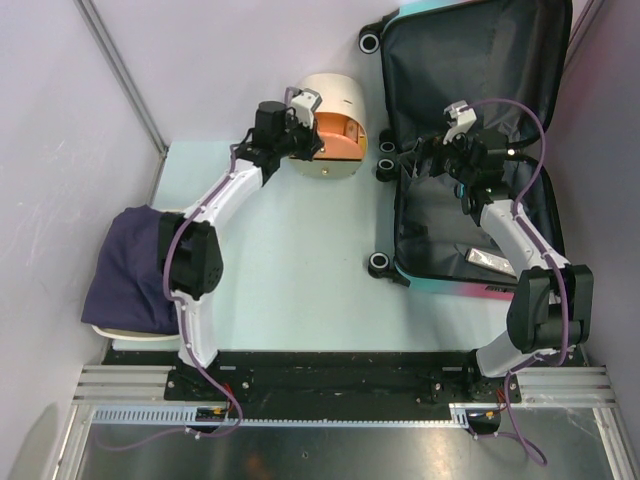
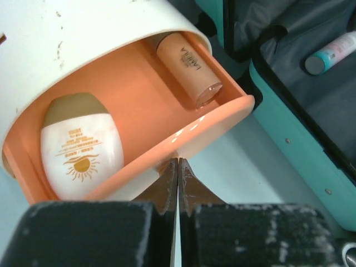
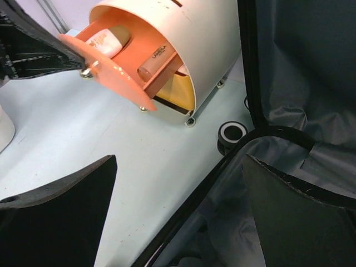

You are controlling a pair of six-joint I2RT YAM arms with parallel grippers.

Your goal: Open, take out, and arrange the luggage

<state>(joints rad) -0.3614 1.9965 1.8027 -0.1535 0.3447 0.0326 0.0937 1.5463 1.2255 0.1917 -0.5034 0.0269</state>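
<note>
I should keep my left gripper pushing the knob until the front meets the cream box: the sunscreen bottle and peach tube lie flat in the orange drawer.
The luggage lies open at the right, its dark grey lining up and its lid leaning against the back wall. Its teal rim shows in the left wrist view and its lining in the right wrist view. My right gripper is open and empty and hovers over the suitcase's left edge. My left gripper is shut against the front of the orange drawer of the cream cylindrical box. The drawer is pulled out.
The drawer holds a white sunscreen bottle and a peach tube. A teal-and-pink tube and a small flat item lie in the suitcase. Navy cloth is heaped at the left. A black wheel sits near the box.
</note>
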